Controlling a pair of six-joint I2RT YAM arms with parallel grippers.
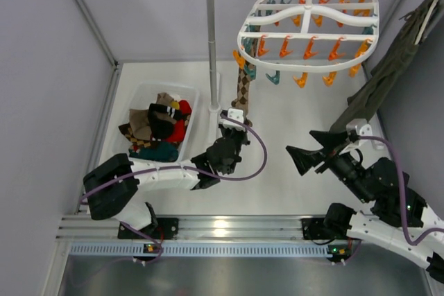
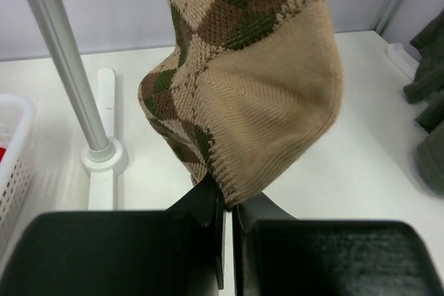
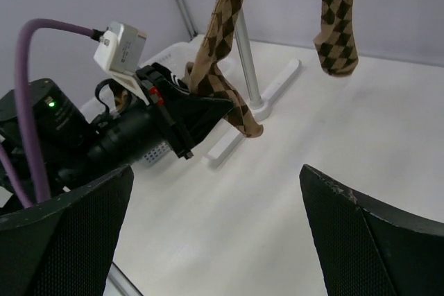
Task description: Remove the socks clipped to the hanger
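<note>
I expect the white oval hanger (image 1: 309,35) to turn along when I pull the clipped argyle sock, because the hanger is held on the rail only by its hook.
The white oval hanger (image 1: 309,25) with orange and teal clips hangs by its hook from the rail. A brown-tan argyle sock (image 1: 243,88) hangs from a clip at its left edge. My left gripper (image 1: 234,129) is shut on that sock's tan heel (image 2: 270,102), pinching the fabric between the fingertips (image 2: 229,202). In the right wrist view the same sock (image 3: 220,32) runs down to the left gripper (image 3: 211,105), and a second argyle sock (image 3: 338,19) hangs free to its right. My right gripper (image 1: 305,154) is open and empty (image 3: 215,227) above the table.
A white bin (image 1: 194,102) at the left holds several removed socks. The grey pole (image 1: 211,39) and its white base (image 2: 104,157) stand just left of the held sock. The olive-green garment (image 1: 395,67) hangs at the right by the wall.
</note>
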